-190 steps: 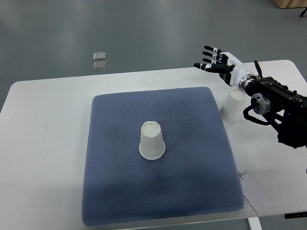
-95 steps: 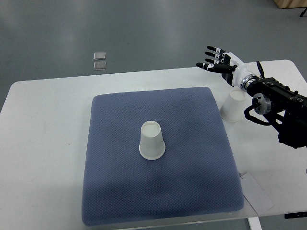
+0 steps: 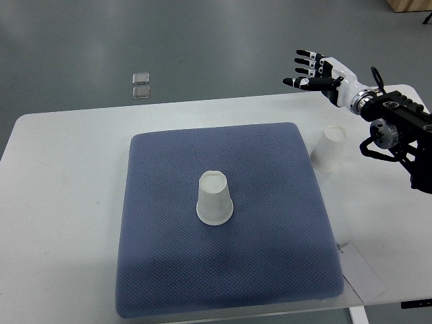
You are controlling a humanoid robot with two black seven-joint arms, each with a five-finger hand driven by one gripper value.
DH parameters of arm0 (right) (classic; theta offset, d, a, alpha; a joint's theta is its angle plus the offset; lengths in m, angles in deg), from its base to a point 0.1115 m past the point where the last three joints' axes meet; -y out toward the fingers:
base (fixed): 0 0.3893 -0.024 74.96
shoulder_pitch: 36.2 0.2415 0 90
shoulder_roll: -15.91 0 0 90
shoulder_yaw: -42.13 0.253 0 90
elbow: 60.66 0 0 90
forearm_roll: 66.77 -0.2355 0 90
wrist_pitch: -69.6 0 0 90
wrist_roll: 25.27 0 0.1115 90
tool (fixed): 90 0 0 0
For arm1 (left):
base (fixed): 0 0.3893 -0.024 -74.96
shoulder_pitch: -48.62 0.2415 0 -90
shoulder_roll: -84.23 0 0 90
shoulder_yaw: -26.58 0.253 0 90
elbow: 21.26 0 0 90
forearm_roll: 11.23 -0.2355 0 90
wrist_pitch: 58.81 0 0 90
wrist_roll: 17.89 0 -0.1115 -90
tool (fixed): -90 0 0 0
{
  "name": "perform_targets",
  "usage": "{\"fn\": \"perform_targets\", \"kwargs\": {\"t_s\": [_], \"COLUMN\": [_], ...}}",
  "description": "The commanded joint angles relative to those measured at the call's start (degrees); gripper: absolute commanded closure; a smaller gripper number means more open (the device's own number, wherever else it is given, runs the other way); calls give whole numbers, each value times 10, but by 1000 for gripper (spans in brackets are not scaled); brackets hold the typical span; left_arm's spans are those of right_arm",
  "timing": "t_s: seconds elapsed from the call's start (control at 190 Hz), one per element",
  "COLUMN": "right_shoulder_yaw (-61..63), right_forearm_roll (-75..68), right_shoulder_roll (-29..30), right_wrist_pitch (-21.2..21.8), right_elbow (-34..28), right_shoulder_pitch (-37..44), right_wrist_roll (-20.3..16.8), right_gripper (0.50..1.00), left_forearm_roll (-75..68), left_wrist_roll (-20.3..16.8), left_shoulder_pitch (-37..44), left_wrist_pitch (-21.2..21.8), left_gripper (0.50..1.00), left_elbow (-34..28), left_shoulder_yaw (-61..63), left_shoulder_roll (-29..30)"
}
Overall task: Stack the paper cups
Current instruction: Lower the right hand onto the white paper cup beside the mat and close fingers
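I expect the cup (image 3: 329,148) beside the mat to slide down over the other cup when I lower it, because both cups stand upside down with narrow tops (image 3: 213,180).
One white paper cup (image 3: 214,198) stands upside down near the middle of the blue-grey mat (image 3: 162,270). A second white paper cup (image 3: 329,149) stands upside down on the white table just off the mat's right edge. My right hand (image 3: 312,70) is open with fingers spread, empty, raised above the table's far right edge, behind and a little left of the second cup and apart from it. Its black forearm (image 3: 405,131) comes in from the right. My left arm does not show.
The white table (image 3: 61,202) carries the mat. A sheet of white paper (image 3: 361,270) lies by the mat's near right corner. Two small clear squares (image 3: 140,84) lie on the grey floor beyond the table.
My right hand has risen and moved back and to the right, away from the cup on the table. Both cups have stayed put.
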Motion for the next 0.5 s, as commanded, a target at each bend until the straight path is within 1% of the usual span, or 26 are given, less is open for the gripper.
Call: {"fn": "perform_targets", "kwargs": {"t_s": [0.0,0.069,0.142,0.169,0.222,0.227,0.248,0.369,0.496], "right_shoulder_yaw": [-1,-1,-1,-3,-3,-16,-23,-73,-120], "right_forearm_roll": [110,204,271,286,286,322,336,399,478], "right_shoulder_roll": [-31,-59,-77,-82,-82,-95,-100,-118,-121], "right_wrist_pitch": [14,30,50,58,58,75,81,77,52], "right_elbow": [-27,-57,-85,-93,-93,-110,-115,-128,-128], "right_shoulder_pitch": [0,-3,-7,-7,-7,-3,-1,8,18], "right_wrist_roll": [1,5,15,16,16,17,17,21,26], "right_gripper": [591,591,591,591,591,591,591,591,591], "left_forearm_roll": [0,0,0,0,0,0,0,0,0], "left_wrist_roll": [0,0,0,0,0,0,0,0,0], "left_shoulder_pitch": [0,0,0,0,0,0,0,0,0], "left_wrist_pitch": [0,0,0,0,0,0,0,0,0], "left_gripper": [500,500,500,500,500,500,500,500,500], "left_elbow": [0,0,0,0,0,0,0,0,0], "left_shoulder_yaw": [0,0,0,0,0,0,0,0,0], "left_shoulder_roll": [0,0,0,0,0,0,0,0,0]}}
